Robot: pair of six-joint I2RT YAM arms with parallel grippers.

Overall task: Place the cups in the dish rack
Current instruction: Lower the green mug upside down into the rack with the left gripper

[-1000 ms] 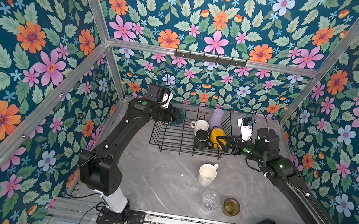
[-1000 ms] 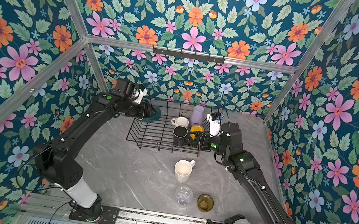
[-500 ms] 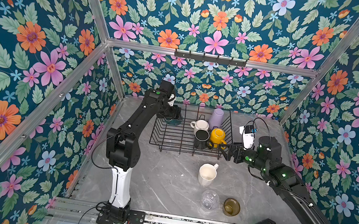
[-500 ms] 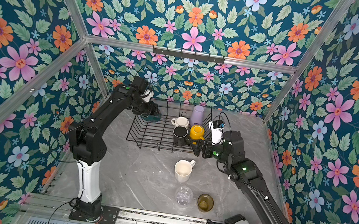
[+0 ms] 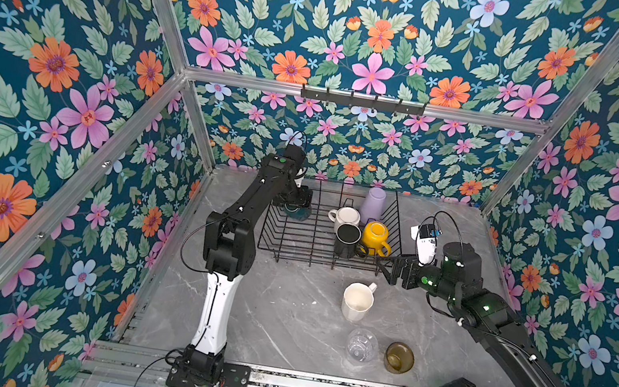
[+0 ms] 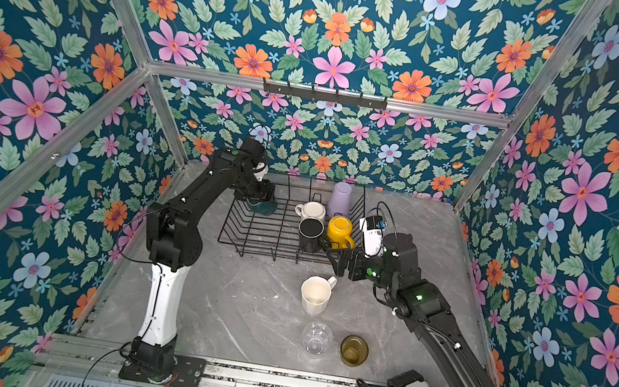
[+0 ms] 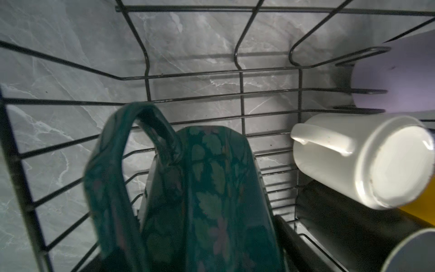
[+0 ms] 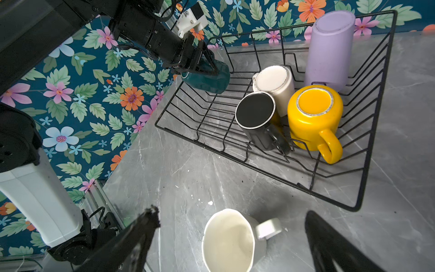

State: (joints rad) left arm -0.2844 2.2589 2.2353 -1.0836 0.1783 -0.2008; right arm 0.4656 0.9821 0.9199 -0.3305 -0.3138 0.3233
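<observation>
I should keep moving my open right gripper, which the cream mug's handle (image 5: 372, 288) faces, to the mug's near rim (image 5: 372, 297) until one finger is inside, and then close it.
The black wire dish rack (image 5: 309, 264) (image 8: 368, 164) stands at the back of the table. My left gripper (image 5: 296, 201) (image 8: 202, 64) is shut on the dark green mug (image 5: 297, 213) (image 7: 207, 188) (image 8: 209, 81), held tilted over the rack's far left corner. Upside down in the rack are a white mug (image 5: 346, 215), a black mug (image 5: 348, 236), a yellow mug (image 5: 375, 234) and a lilac tumbler (image 5: 372, 206). My right gripper (image 5: 383, 263) (image 8: 231, 213) is open and empty, above the cream mug (image 5: 357, 302) (image 8: 227, 240) on the table.
A clear glass (image 5: 362, 344) and an amber glass (image 5: 399, 357) stand side by side near the table's front. The rack's upright dividers (image 7: 240, 58) are in its right half. Flowered walls close in the table on three sides.
My left arm has swung in and carried the green mug to the rack's far left corner. My right gripper has drawn back a little from the yellow mug toward the front.
</observation>
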